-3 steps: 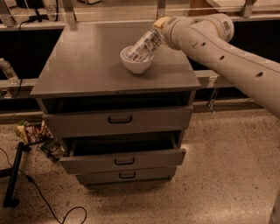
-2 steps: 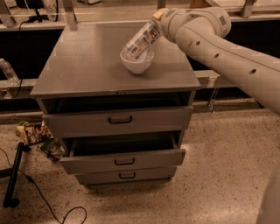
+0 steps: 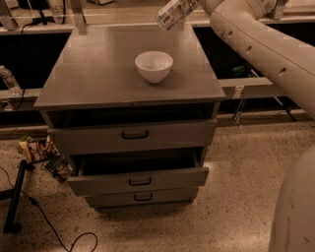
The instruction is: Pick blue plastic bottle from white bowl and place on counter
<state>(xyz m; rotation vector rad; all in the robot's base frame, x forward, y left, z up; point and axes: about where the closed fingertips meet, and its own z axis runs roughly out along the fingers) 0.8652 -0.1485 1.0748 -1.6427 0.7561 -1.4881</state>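
Observation:
The blue plastic bottle (image 3: 176,13) hangs at a slant high above the counter. My gripper should come back, turn the bottle upright and lower it next to the white bowl (image 3: 187,81).
The blue plastic bottle (image 3: 175,12), clear with a white-and-bluish label, hangs tilted in the air above the far right part of the counter (image 3: 93,74). My gripper (image 3: 198,5) is at the top edge of the camera view, shut on the bottle's upper end, with its far side hidden behind my pale arm (image 3: 256,44). The white bowl (image 3: 154,66) stands upright and empty near the middle of the counter, below and to the left of the bottle.
The cabinet's middle drawer (image 3: 140,179) is pulled partly open. Snack packets (image 3: 37,147) and a black stand leg (image 3: 14,199) with a cable lie on the floor at left. A small clear bottle (image 3: 9,81) stands on the left rail.
The bottle has been lifted out of the bowl and carried up and to the right with my gripper. The bowl now stands empty.

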